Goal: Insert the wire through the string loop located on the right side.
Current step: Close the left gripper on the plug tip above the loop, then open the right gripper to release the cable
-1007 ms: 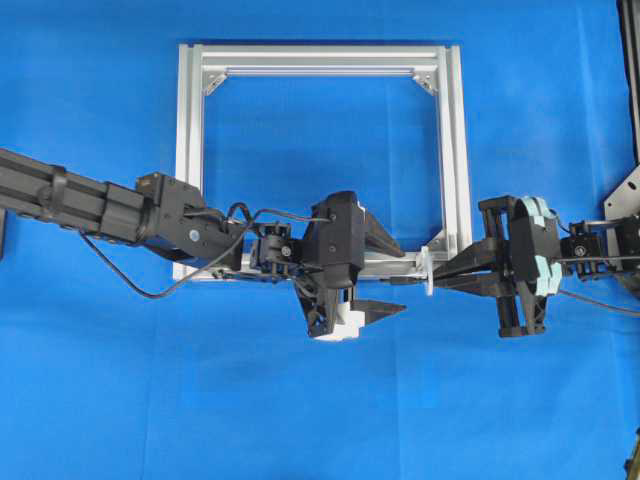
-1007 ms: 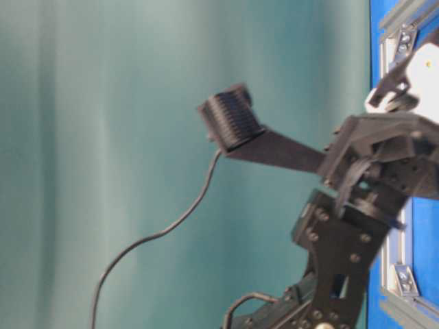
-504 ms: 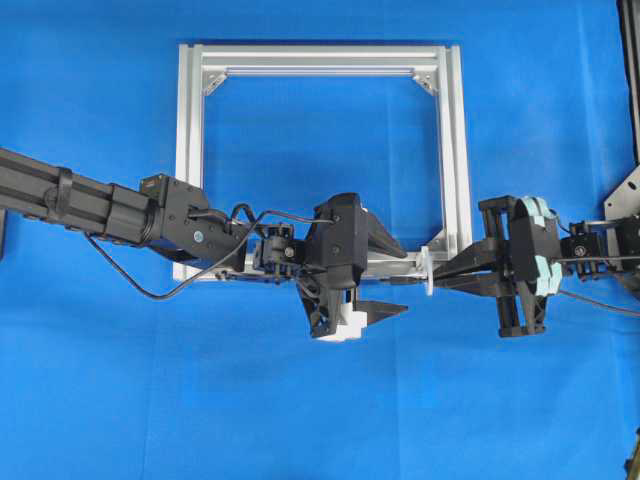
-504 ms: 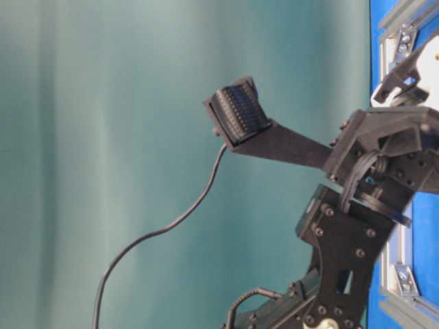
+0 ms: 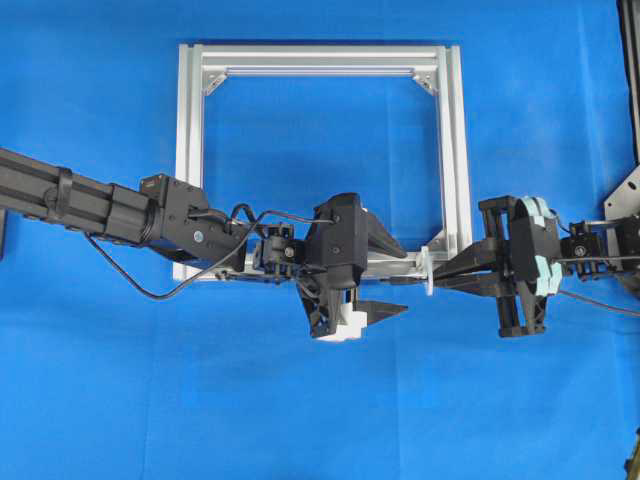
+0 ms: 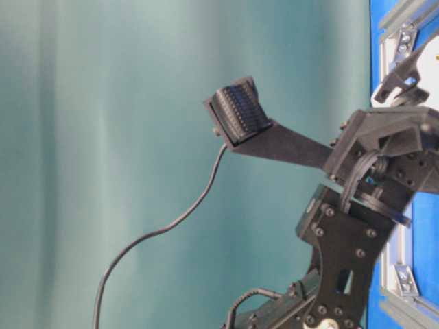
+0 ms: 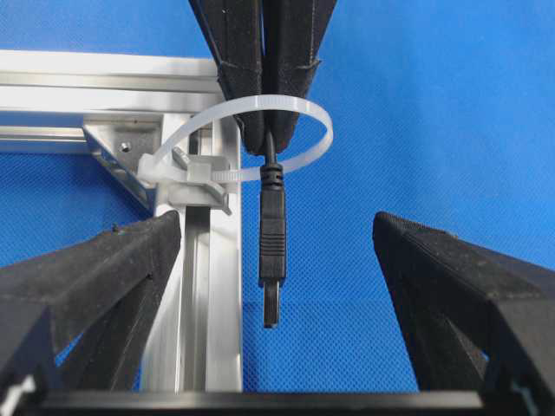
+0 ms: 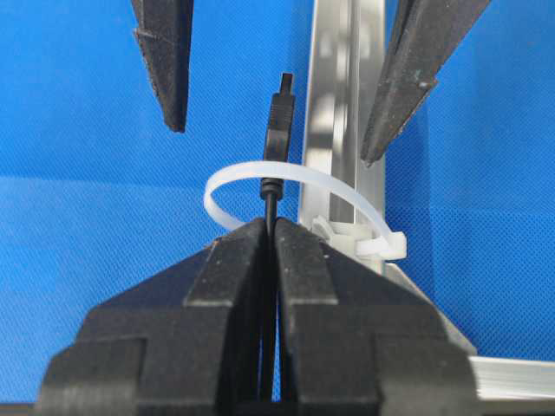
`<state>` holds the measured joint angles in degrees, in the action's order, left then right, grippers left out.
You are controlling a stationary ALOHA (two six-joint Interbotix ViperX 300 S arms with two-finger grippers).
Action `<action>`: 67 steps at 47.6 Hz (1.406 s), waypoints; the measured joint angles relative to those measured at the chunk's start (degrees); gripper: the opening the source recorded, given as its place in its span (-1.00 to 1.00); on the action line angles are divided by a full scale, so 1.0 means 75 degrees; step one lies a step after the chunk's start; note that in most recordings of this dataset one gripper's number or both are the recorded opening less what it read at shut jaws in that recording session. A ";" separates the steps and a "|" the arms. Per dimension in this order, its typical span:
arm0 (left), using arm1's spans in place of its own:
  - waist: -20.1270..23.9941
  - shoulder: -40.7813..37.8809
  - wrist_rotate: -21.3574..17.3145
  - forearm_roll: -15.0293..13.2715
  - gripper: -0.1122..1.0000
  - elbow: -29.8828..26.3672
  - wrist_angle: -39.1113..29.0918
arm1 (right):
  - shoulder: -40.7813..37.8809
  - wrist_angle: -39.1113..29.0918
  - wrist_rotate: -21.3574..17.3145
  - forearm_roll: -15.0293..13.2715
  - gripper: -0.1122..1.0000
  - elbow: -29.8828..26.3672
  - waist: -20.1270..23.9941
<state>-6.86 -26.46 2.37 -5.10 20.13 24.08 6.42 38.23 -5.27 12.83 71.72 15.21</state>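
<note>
My gripper will make the thin wire (image 7: pixel 270 148) slide through the white plastic loop (image 5: pixel 430 272) when it pulls the plug, because the loop stands fixed and wide around the wire.
The wire's black plug (image 7: pixel 271 251) has passed through the white plastic loop (image 7: pixel 260 139), which stands on the silver frame's (image 7: pixel 212 295) right corner. My right gripper (image 8: pixel 270 224) is shut on the thin wire (image 8: pixel 270 201) just behind the loop (image 8: pixel 295 184), its tips touching the loop. The plug (image 8: pixel 279 117) points towards my left gripper (image 7: pixel 277 224), which is open. Its fingers (image 7: pixel 95 286) stand well apart on either side of the plug without touching it. From overhead, the plug (image 5: pixel 400 281) lies between the left gripper (image 5: pixel 404 280) fingers, left of the loop (image 5: pixel 428 270) and the right gripper (image 5: pixel 438 272).
The square aluminium frame (image 5: pixel 190 150) lies on the blue cloth, with triangular corner brackets (image 7: pixel 117 156). The left arm (image 5: pixel 100 210) crosses the frame's lower rail, trailing a thick black cable (image 5: pixel 130 280). The table-level view shows the arm's black wrist camera mount (image 6: pixel 236 116).
The left arm slid a little to the right during the first half second, bringing its open fingers further round the plug. Since then nothing has moved.
</note>
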 measured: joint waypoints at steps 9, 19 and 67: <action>0.0000 0.0000 0.0000 0.0000 0.79 0.0000 0.0012 | 0.0000 0.0000 0.0000 0.0000 -0.87 0.0000 0.0000; 0.0000 0.0000 0.0012 -0.0012 0.79 0.0000 -0.0035 | 0.0000 0.0000 0.0000 0.0000 -0.87 0.0000 0.0000; 0.0000 0.0000 -0.0035 0.0000 -0.66 -0.0188 -0.0293 | 0.0000 0.0000 0.0000 0.0000 -0.87 0.0000 0.0000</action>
<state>-6.86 -26.46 2.11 -5.10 18.72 21.88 6.42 38.23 -5.27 12.83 71.72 15.21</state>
